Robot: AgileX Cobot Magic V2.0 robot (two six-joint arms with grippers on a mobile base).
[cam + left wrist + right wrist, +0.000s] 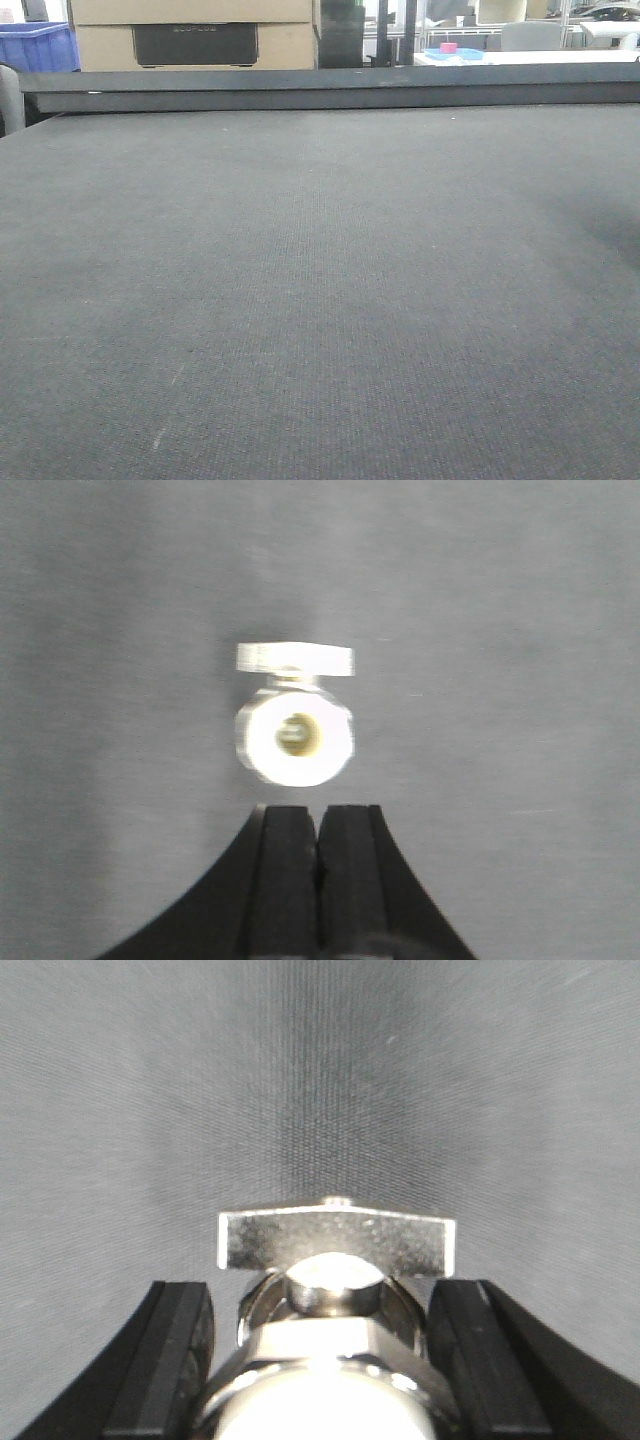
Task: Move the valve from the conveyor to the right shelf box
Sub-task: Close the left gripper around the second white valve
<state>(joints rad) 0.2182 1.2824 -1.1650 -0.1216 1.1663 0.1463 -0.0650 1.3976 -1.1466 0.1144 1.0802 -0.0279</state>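
Observation:
My gripper will lift the valve, which should swivel between my fingers and hide its handle, because the valve's handle [295, 659] sticks out past the valve's round body [297, 737].
The conveyor [300, 280] is a wide dark grey woven belt that fills the front view; no valve or gripper shows there. In the right wrist view my right gripper [325, 1295] is shut on a shiny metal valve [335, 1240]. Its black fingers [175, 1350] press the valve body from both sides, and the flat handle sticks out ahead over the belt [150, 1080]. In the left wrist view my left gripper [318, 815] is shut and empty. A blurred silver valve [295, 740] lies end-on on the belt [120, 630] just ahead of its tips, not touching them.
A dark bar [330, 88] runs along the belt's far edge. Behind it stand stacked cardboard boxes [190, 30], a blue crate [35, 45] at the left, and a white table with a blue dish [452, 52] at the right. A dim shadow [610, 230] lies on the belt's right side.

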